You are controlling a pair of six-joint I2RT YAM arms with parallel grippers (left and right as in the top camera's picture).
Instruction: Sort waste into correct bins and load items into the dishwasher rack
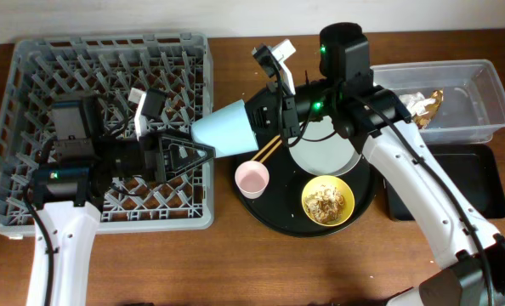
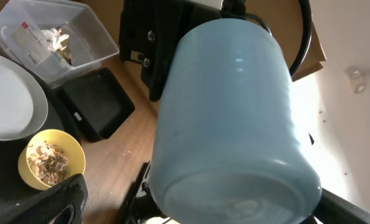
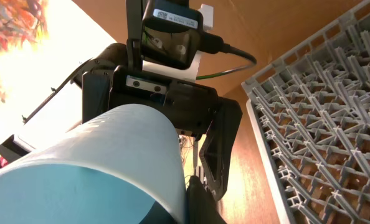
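Next, I take the blue cup by the cup's base (image 1: 200,138) with my left gripper, because my right gripper holds the cup by its rim (image 1: 247,124), which has to face down in the rack.
The small blue cup (image 1: 227,127) hangs on its side in the air between both grippers, just right of the grey dishwasher rack (image 1: 31,85). My right gripper (image 1: 265,119) is shut on the cup's rim, one finger inside the cup (image 3: 91,162). My left gripper (image 1: 193,153) is open, its fingers on either side of the cup's base (image 2: 228,112). The pink cup (image 1: 252,178), the chopsticks (image 1: 268,150), the grey plate (image 1: 325,157) and the yellow bowl (image 1: 327,201) holding nut shells (image 2: 47,163) sit on the round black tray (image 1: 278,212).
The clear tub (image 1: 482,93) at the back right holds the white tissue (image 1: 416,104) and a golden-brown scrap (image 1: 436,102). The shallow black tray (image 1: 482,183) lies in front of it. The rack (image 3: 322,124) has upright pegs throughout.
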